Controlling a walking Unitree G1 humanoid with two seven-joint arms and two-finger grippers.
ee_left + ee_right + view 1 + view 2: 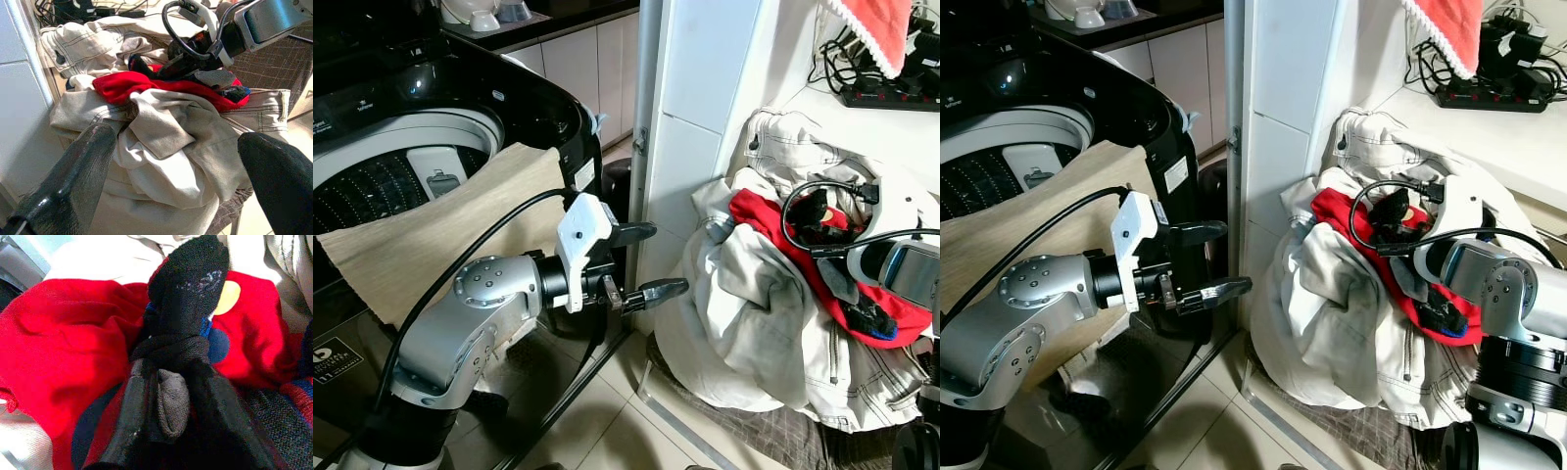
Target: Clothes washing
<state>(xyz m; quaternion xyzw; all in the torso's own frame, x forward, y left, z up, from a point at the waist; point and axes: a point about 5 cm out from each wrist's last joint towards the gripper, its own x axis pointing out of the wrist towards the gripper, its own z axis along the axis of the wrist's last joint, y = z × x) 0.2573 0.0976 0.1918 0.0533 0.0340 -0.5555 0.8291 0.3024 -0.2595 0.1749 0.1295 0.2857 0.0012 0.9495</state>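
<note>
My gripper will carry the black sock off, and the sock will come away alone, because the black sock's end point(139, 64) sticks up loose above the red garment point(116, 87).
A heap of laundry point(744, 294) lies right of a white pillar: cream garments with a red garment point(773, 230) on top. My right gripper point(1393, 212) is down on the red garment, shut on a black sock point(188, 298) that sticks out beyond its fingers. My left gripper point(661, 259) is open and holds nothing. It hangs in the air between the washing machine point(538, 108) and the heap, pointing at the cream clothes. The machine's lid is up and its drum point(372, 191) is exposed. A beige cloth point(440, 235) lies draped over the drum's front rim.
The white tiled pillar point(695, 117) stands between the machine and the heap. A power strip with cables point(891, 93) sits on the counter behind the heap. A red cloth with white trim point(876, 24) hangs above it. Grey checked fabric point(754, 431) lies under the heap on a metal-legged seat.
</note>
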